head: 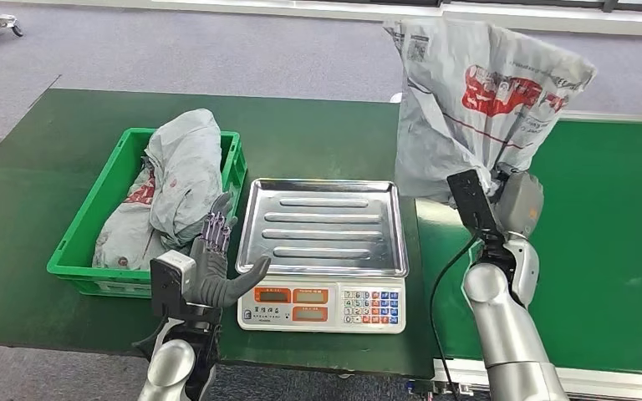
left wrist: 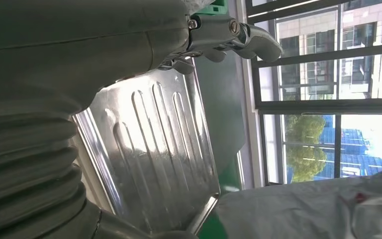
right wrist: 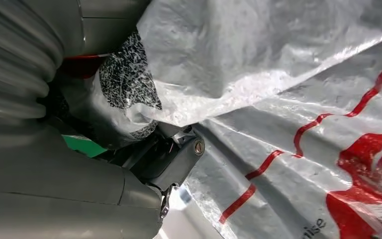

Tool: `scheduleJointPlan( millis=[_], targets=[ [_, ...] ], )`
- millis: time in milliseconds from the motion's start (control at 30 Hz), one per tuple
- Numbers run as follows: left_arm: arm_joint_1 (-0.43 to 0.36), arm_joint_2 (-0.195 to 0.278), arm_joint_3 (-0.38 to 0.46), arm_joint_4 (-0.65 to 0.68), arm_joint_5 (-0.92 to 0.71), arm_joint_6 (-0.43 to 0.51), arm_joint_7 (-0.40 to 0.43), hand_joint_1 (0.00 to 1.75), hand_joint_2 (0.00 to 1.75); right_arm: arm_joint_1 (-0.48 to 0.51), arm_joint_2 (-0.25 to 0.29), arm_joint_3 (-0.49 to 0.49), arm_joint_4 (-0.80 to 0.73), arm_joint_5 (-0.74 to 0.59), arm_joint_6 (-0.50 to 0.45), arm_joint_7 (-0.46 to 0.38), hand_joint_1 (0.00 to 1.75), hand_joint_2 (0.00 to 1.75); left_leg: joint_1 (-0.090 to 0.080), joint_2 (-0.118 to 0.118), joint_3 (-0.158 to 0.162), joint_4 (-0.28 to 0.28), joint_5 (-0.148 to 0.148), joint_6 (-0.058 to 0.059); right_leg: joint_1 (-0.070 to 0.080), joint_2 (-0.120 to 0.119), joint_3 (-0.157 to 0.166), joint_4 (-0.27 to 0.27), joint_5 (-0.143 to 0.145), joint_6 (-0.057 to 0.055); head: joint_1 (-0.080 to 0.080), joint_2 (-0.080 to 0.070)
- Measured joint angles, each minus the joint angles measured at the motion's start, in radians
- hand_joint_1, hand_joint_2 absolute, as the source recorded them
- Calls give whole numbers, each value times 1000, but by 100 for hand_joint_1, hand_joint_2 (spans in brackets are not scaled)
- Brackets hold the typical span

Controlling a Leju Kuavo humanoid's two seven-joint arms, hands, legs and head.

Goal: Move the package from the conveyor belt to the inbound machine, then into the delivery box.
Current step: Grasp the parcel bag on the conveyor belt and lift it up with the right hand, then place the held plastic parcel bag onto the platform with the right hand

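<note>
My gripper will carry the package with red print (head: 486, 98) to the green delivery box, and the package will then spread out over the delivery box's rim, because grey packages (head: 184, 174) already fill the delivery box.
A grey plastic package (head: 476, 100) with red print hangs in the air over the near end of the conveyor belt (head: 619, 242), just right of the scale. My right hand (head: 510, 196) grips its lower edge; the bag (right wrist: 298, 99) covers most of the fingers in the right wrist view. The scale (head: 326, 251) has a bare steel tray (left wrist: 154, 149) and a keypad front. My left hand (head: 217, 259) stands upright and open beside the scale's left front corner, holding nothing. The green delivery box (head: 92, 225) on the left holds grey packages (head: 175, 184).
The scale and box stand on a dark green table (head: 17, 209). The belt runs off to the right. Grey floor (head: 217, 42) lies beyond the table. Windows (left wrist: 328, 99) appear in the left wrist view.
</note>
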Motion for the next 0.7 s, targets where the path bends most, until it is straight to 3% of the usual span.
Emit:
scheduleJointPlan(
  millis=[567, 700],
  targets=[
    [28, 0, 3, -15, -4, 13, 0, 0, 175, -9, -16, 69, -49, -46, -13, -46, 175, 175, 0, -1, -1, 0, 0, 0, 0, -1, 0, 0, 0, 0, 0, 0],
    [29, 0, 4, -17, -6, 14, -1, 0, 175, -8, -18, 94, -64, -88, 35, -69, 175, 175, 0, 0, -1, 0, 0, 0, 0, -1, 0, 0, 0, 0, 0, 0]
  ],
)
